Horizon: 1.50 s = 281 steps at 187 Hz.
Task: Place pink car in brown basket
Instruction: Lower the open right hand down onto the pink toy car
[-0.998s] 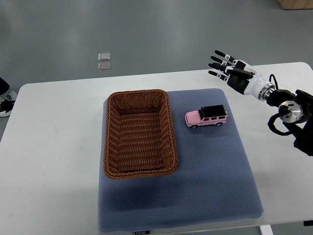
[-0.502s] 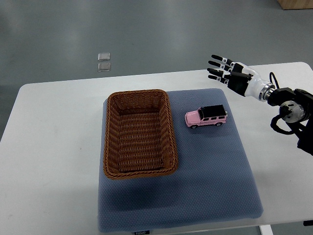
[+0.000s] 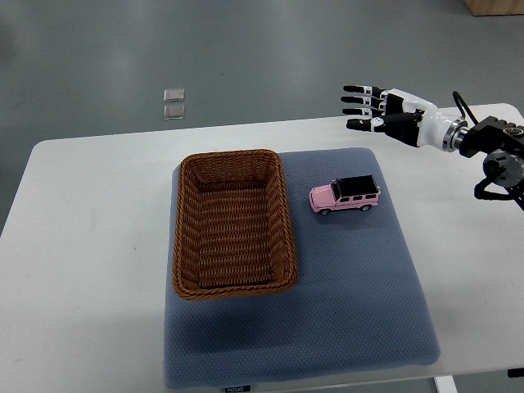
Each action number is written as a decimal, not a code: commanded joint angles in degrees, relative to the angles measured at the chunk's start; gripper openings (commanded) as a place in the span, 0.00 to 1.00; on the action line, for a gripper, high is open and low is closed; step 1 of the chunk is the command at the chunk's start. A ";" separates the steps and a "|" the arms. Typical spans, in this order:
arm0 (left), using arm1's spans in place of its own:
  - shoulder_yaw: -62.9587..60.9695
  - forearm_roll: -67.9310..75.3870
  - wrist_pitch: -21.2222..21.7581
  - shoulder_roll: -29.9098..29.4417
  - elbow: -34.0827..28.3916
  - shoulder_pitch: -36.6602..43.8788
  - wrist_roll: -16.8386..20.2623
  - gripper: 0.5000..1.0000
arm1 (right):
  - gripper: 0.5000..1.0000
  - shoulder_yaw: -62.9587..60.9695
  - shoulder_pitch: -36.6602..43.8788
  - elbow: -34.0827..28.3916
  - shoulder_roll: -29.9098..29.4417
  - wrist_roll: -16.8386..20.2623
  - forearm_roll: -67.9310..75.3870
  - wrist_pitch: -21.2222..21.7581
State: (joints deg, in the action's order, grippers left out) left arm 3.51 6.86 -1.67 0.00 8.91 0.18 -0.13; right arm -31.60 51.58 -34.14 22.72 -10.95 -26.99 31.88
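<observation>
My right gripper's fingers are pointing past the pink car, over the table's far edge. Next, I move them back and down around the car's rear end.
A pink toy car with a black roof stands on the blue mat, just right of the brown wicker basket. The basket is rectangular and holds nothing. My right hand hovers above the table's far edge, up and to the right of the car and well apart from it. Its fingers are spread and point left, holding nothing. The right arm enters from the right edge. The left arm is out of view.
The mat lies on a white table. Two small clear squares lie on the grey floor beyond the table. A wooden piece shows at the top right corner.
My right hand has risen and swung so its fingers point left rather than up-left. The forearm has shifted up toward the far edge. My left hand at the left edge is gone.
</observation>
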 commanded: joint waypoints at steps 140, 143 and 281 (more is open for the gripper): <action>0.00 0.00 0.00 0.00 0.05 0.00 -0.05 1.00 | 0.83 0.13 0.72 -6.99 5.32 -10.94 -43.06 -1.29; 0.00 0.00 0.00 0.00 0.05 0.00 -0.05 1.00 | 0.83 0.13 0.63 -7.17 5.32 -10.94 -43.59 -1.47; 0.00 0.00 0.00 0.00 0.05 0.00 -0.05 1.00 | 0.82 13.85 0.19 -9.72 4.62 -11.55 -49.92 -16.85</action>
State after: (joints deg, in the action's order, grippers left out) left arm 3.51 6.86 -1.70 0.00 8.92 0.18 -0.15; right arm -18.21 51.99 -43.97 27.51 -22.24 -76.97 15.82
